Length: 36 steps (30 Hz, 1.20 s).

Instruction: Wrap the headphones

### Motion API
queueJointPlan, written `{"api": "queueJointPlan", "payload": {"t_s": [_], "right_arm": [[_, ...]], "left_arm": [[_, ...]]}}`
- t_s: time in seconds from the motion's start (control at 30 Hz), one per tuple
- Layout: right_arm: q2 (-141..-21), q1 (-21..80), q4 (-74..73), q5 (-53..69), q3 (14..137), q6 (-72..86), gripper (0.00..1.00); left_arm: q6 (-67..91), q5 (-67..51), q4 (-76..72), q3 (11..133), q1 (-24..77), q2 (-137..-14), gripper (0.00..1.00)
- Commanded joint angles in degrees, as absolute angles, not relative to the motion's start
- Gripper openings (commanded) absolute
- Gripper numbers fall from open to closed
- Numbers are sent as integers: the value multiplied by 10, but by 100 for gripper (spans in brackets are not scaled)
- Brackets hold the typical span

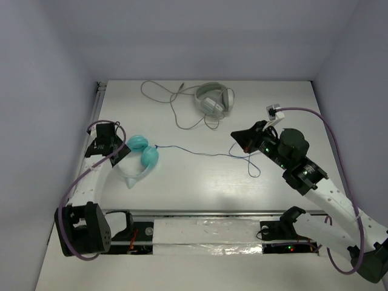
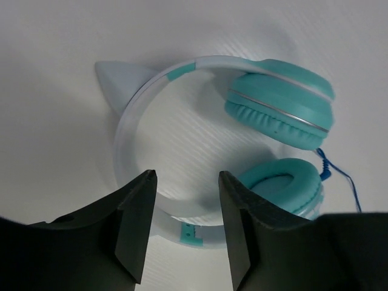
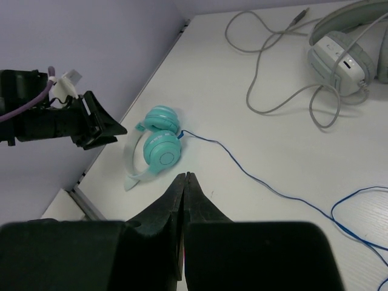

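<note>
The headband's curve (image 2: 187,163) has my left gripper's fingers hanging inside it, so next I move to the headband's middle (image 2: 123,155), between its pointed ears, and pinch there before I lift.
The teal headphones (image 1: 143,158) lie on the white table at the left, with a pale headband (image 2: 129,130) and round ear cups (image 2: 282,104). Their thin blue cable (image 1: 200,153) runs right across the table and ends in a loose loop near my right gripper. My left gripper (image 1: 123,150) is open and empty, just left of the ear cups; in the left wrist view (image 2: 187,182) its jaws hang over the headband's near part. My right gripper (image 1: 234,134) is shut and empty above the table, clear of the cable. Its wrist view (image 3: 185,177) shows the headphones (image 3: 161,147) ahead of it.
Grey-white headphones (image 1: 214,99) with a grey cable (image 1: 163,94) lie at the back middle; they also show in the right wrist view (image 3: 347,51). The table's left edge (image 1: 97,100) runs close beside my left gripper. A taped strip runs along the near edge.
</note>
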State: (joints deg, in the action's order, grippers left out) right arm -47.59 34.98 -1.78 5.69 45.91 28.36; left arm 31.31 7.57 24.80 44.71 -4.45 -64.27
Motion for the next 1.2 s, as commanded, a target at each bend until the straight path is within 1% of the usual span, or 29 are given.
{"api": "queueJointPlan", "payload": {"t_s": [0.0,0.13,0.17,0.3,0.33,0.4,0.43,0.57,0.8,0.93,1.0,1.03,1.1,1.13,1.17], "right_arm": [[-472,354,2,47,455,281,0],[-473,354,2,46,457,282,0],[-472,354,2,43,457,282,0],[-471,354,1,35,456,281,2],[-473,354,2,37,457,281,3],[-475,354,2,40,456,281,4],[-474,354,1,41,456,282,4],[-467,354,2,47,453,283,4],[-472,354,7,59,454,285,4],[-471,354,7,62,453,286,4],[-468,354,6,56,453,285,4],[-467,354,6,54,453,285,4],[-464,354,7,49,452,285,4],[-464,354,8,47,451,285,4],[-465,354,8,46,451,284,4]], "left_arm": [[316,67,255,444,-61,-664,44],[335,68,294,443,-61,-701,44],[341,76,330,449,-61,-715,44],[359,116,383,464,-86,-708,45],[360,119,385,461,-95,-704,52],[353,116,387,469,-102,-712,57],[352,114,387,470,-117,-721,57],[340,88,360,461,-117,-800,55],[328,41,283,447,-117,-849,48],[322,38,246,440,-117,-881,36],[320,35,223,440,-110,-897,33],[319,34,218,443,-110,-906,25],[309,26,207,453,-104,-930,14],[303,25,204,458,-98,-936,1],[294,25,200,463,-92,-948,0]]}}
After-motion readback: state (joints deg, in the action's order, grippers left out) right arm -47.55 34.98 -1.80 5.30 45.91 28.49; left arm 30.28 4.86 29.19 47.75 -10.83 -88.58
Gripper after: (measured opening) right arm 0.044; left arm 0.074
